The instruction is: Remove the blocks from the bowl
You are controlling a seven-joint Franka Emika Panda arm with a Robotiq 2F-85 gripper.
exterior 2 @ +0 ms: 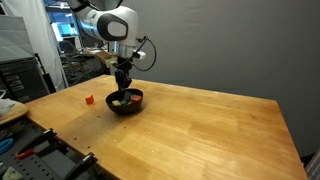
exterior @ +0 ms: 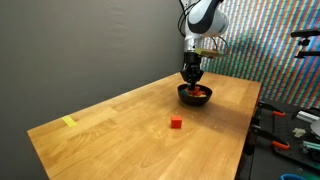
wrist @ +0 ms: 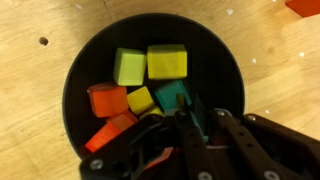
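The teal-green block [wrist: 197, 118] is below my gripper's nearly closed fingers, so next my gripper opens, reaches farther down into the bowl [exterior: 192, 96] and closes around the block before lifting.
The black bowl [wrist: 72, 80] holds several blocks: a lime one [wrist: 129, 66], a yellow one [wrist: 167, 62], a red one [wrist: 107, 99], a small yellow one [wrist: 141, 99], an orange one [wrist: 110, 130] and a teal-green one [wrist: 168, 95]. My gripper [wrist: 198, 108] reaches down into the bowl, its fingers shut on the teal-green block, with teal showing between them. In both exterior views the gripper [exterior: 193, 78] [exterior 2: 122, 88] dips into the bowl [exterior: 195, 96] [exterior 2: 126, 102]. One red block [exterior: 176, 123] [exterior 2: 89, 99] [wrist: 305, 6] lies on the table outside the bowl.
A wooden table [exterior: 130, 125] carries the bowl near its far end. A flat yellow tape strip [exterior: 69, 122] lies near a table corner. Tools and clutter [exterior: 290, 130] sit beyond the table's edge. A dark wall stands behind.
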